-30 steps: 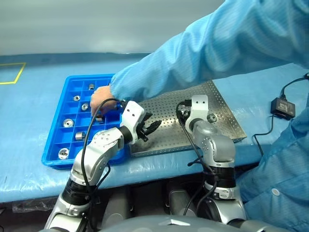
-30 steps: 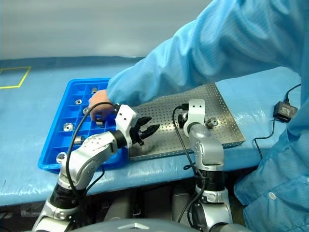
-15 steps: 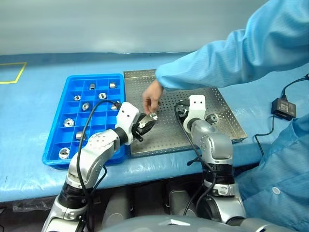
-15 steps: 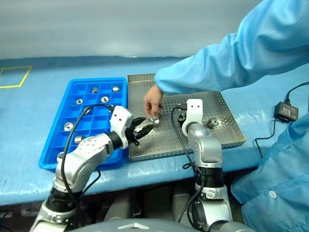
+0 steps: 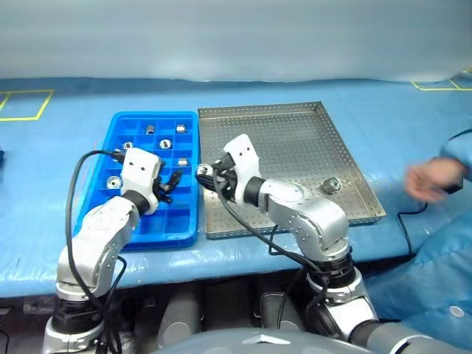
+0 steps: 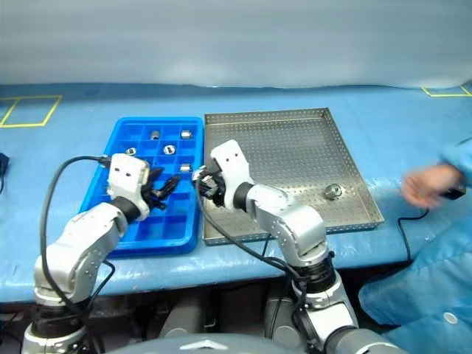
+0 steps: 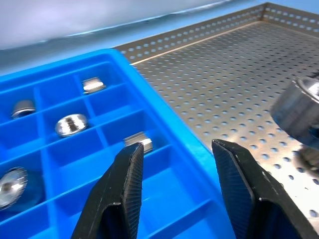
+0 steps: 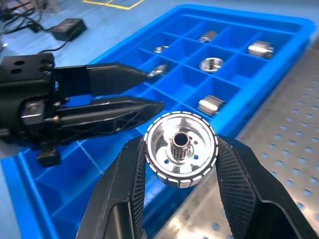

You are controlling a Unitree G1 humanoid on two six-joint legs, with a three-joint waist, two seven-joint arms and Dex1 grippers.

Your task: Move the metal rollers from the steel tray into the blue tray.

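Observation:
I should keep moving the roller with my right gripper over the blue tray's near compartments (image 5: 177,220), which are empty and open, and then release it inside one (image 5: 155,224).
The blue tray (image 5: 190,221) lies on the left and the perforated steel tray (image 5: 295,140) on the right, side by side. Several metal rollers (image 5: 165,144) rest in the blue tray's compartments. One roller (image 5: 330,184) sits near the steel tray's right edge. My right gripper (image 8: 180,149) is shut on a shiny roller (image 8: 180,167), holding it above the seam between the two trays. My left gripper (image 7: 174,149) hovers over the blue tray, right beside it. Its fingers (image 8: 119,107) stand a little apart with nothing between them.
A person's hand (image 5: 428,181) in a light blue sleeve hovers past the steel tray's right side. Yellow tape marks (image 5: 29,103) lie on the blue table cover at the far left. Black cables (image 5: 77,184) loop from both wrists near the table's front edge.
The person's arm has pulled away from over the trays to the right. My right gripper has swung left holding a roller. My left gripper has moved left over the blue tray.

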